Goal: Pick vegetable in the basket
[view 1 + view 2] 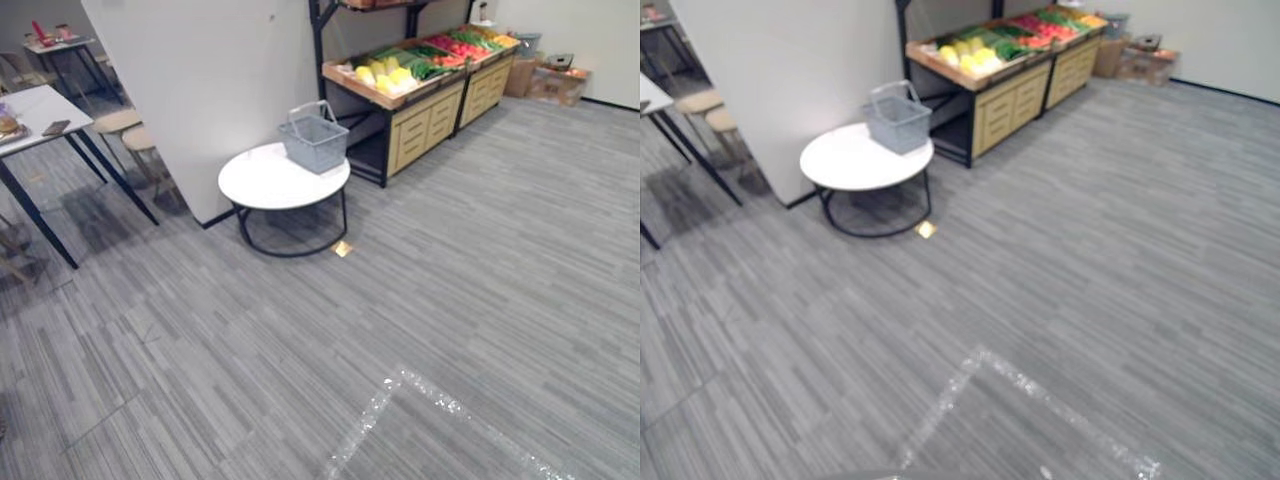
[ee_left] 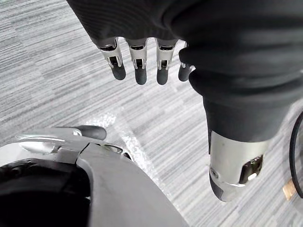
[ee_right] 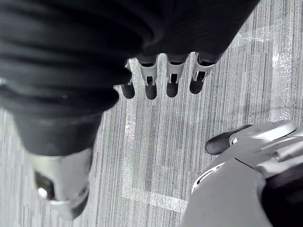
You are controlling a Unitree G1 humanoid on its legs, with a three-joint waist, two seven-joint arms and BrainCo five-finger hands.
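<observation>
The inside of the basket's opening point(image 1: 314, 129) shows only plain grey, so I should expect the grey basket point(image 1: 316, 150) to be empty when I pick it up by its handle.
A grey plastic basket point(image 1: 315, 140) with its handle up stands on the far edge of a low round white table point(image 1: 265, 185). Behind it, a wooden produce stand point(image 1: 425, 105) holds yellow, green and red vegetables point(image 1: 400, 70) in its top tray. My left hand point(image 2: 137, 61) hangs over the grey floor, fingers relaxed, holding nothing. My right hand point(image 3: 158, 78) hangs the same way, open and empty. Both are far from the basket.
A white partition wall point(image 1: 200, 80) rises behind the round table. To the left stand a black-legged table point(image 1: 40, 110) and stools point(image 1: 125, 125). Cardboard boxes point(image 1: 558, 82) sit beyond the stand. Shiny tape lines point(image 1: 400, 385) mark the floor nearby, and a small tan piece point(image 1: 342, 248) lies by the table.
</observation>
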